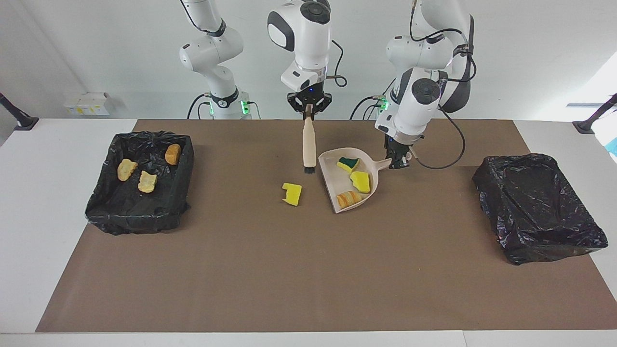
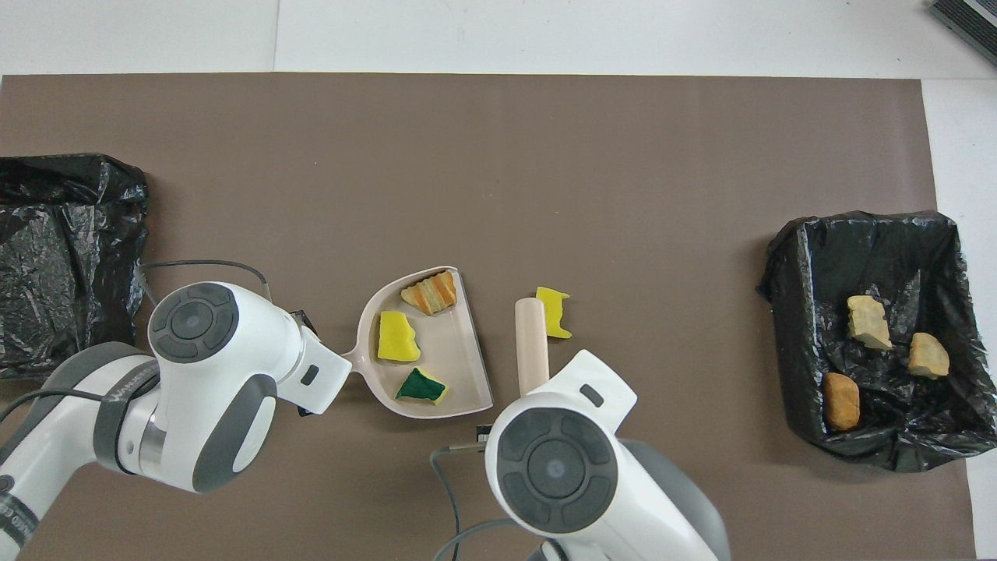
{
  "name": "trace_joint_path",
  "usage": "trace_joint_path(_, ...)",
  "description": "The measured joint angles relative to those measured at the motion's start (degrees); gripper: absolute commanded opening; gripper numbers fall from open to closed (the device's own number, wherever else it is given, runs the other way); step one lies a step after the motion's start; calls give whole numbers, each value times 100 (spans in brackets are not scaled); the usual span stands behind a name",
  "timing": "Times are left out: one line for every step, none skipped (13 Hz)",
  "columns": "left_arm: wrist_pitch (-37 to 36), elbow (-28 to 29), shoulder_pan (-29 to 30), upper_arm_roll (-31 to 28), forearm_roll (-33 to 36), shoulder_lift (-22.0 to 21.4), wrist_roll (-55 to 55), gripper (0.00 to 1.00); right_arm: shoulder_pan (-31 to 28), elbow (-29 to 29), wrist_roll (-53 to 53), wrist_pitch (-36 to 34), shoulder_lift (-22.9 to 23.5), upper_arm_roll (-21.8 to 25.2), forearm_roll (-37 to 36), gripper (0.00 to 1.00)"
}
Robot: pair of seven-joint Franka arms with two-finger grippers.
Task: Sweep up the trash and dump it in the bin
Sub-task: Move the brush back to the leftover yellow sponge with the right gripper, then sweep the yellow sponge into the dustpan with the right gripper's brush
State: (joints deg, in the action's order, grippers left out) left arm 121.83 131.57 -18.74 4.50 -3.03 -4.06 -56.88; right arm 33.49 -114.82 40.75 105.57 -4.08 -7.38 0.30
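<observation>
The beige brush (image 1: 309, 156) is between the yellow scrap and the dustpan. Next, my right gripper moves the brush past the scrap first and then sweeps back toward the dustpan.
My right gripper (image 1: 309, 112) is shut on the handle of the beige brush (image 1: 308, 144), which is held out roughly level above the mat with its black bristles down. My left gripper (image 1: 399, 161) is shut on the handle of the beige dustpan (image 1: 329, 166), which lies on the mat. In the pan lie a green-yellow sponge (image 1: 348, 164), a yellow sponge (image 1: 361, 181) and an orange-cream striped chunk (image 1: 348, 199). One yellow scrap (image 1: 292, 193) lies loose on the mat beside the pan's mouth, just farther from the robots than the bristles. In the overhead view the brush (image 2: 531, 343) stands between this scrap (image 2: 554, 312) and the pan (image 2: 459, 351).
A black-lined bin (image 1: 111, 212) at the right arm's end holds three tan-yellow lumps (image 1: 147, 182). A second black-lined bin (image 1: 540, 207) stands at the left arm's end with nothing showing in it. A brown mat (image 1: 308, 279) covers the table.
</observation>
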Motion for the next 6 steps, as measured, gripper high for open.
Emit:
trace_joint_path(2,0,-10,0,0,0,30,0,-242,-70,-265,2,37,7,-19,0)
trace_joint_path(6,0,-21,-2,0,1,49,0,-511,-155,-597,21,61,18,-29,0)
trace_joint_path(15,0,-27,-3,0,1,75,0,-812,-264,-976,94,76,28,-35,0)
trace_joint_path(37,0,-28,-3,0,2,127,0,-1119,-396,-1377,215,83,35,-36,0)
trace_joint_path(76,0,-29,-3,0,5,197,0,-1365,-537,-1724,346,87,43,-36,0)
trace_joint_path(112,0,-31,-2,0,12,255,0,-1491,-711,-1944,565,96,48,-36,0)
